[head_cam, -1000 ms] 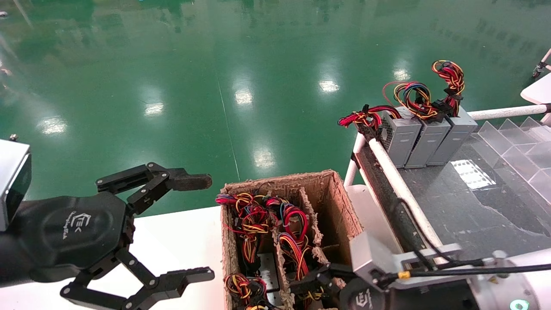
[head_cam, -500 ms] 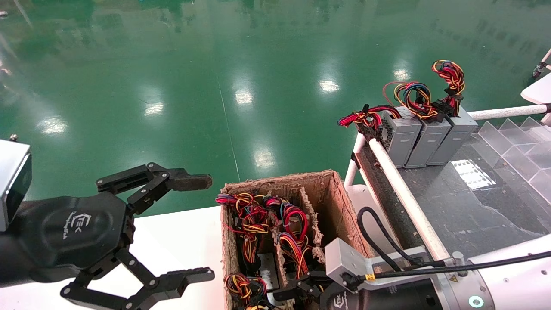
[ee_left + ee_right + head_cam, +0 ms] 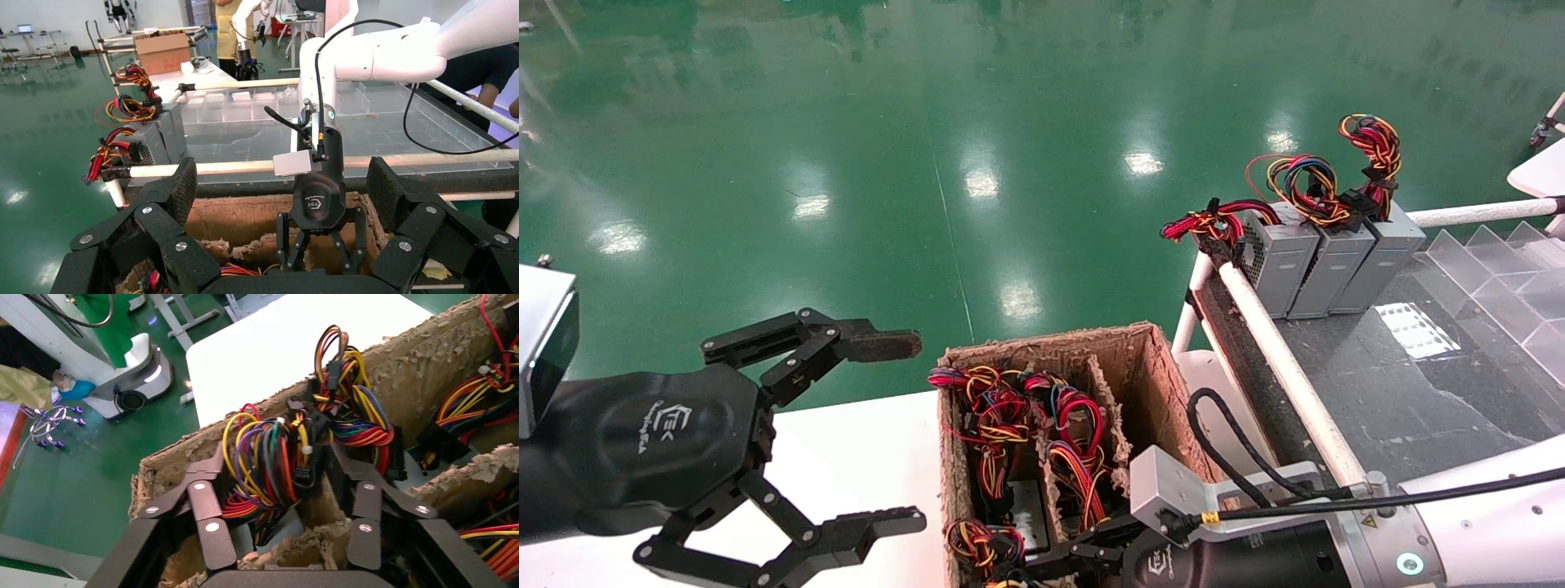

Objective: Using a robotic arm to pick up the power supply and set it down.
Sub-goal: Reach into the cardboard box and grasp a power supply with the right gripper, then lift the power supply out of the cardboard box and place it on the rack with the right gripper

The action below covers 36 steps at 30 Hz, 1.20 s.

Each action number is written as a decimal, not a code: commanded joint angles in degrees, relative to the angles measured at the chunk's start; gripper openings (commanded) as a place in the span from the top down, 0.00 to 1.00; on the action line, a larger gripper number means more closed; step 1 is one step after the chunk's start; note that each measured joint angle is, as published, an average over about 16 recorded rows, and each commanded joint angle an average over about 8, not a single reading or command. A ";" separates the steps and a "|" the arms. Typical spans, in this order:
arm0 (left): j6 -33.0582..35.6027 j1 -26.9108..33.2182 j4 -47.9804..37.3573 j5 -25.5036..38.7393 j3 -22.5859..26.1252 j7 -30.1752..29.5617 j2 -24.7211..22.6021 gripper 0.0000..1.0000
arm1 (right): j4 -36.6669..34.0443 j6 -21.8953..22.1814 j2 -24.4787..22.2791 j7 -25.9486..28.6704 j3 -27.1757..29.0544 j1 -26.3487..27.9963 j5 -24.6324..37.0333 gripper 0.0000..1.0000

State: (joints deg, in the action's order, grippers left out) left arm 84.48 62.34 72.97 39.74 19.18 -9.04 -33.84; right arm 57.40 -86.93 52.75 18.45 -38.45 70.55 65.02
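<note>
The coloured wire bundle (image 3: 264,462) goes down into the grey power supply (image 3: 287,527), so I expect the power supply to come up hanging when I lift the bundle.
My right gripper (image 3: 1062,555) reaches down into the near part of a torn cardboard box (image 3: 1164,384). In the right wrist view its fingers (image 3: 211,523) stand open on either side of a power supply (image 3: 286,525), a grey box under a bundle of yellow, red and purple wires (image 3: 266,459). The jaws are not touching the wires. From the head view that bundle (image 3: 977,541) shows just left of the fingers. More wired units fill some of the box's other compartments. The left wrist view shows the right gripper (image 3: 318,254) hanging over the box.
My left gripper (image 3: 903,433) is parked open over the white table (image 3: 862,457), left of the box. Three more power supplies (image 3: 1328,261) stand in a row on the dark belt at back right, behind a white rail (image 3: 1279,359). Clear dividers (image 3: 1500,278) lie further right.
My right arm has swung left and lower into the box, bringing its open fingers around the near wire bundle. The left arm has not moved.
</note>
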 commanded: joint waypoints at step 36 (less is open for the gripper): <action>-0.02 0.01 0.00 -0.03 0.05 0.02 0.02 0.00 | 8.47 0.60 -5.55 0.55 5.58 -1.13 -9.05 1.00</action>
State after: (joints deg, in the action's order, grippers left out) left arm 84.46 62.35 72.97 39.71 19.22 -9.02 -33.82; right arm 65.89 -86.27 47.00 18.91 -32.73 69.39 55.88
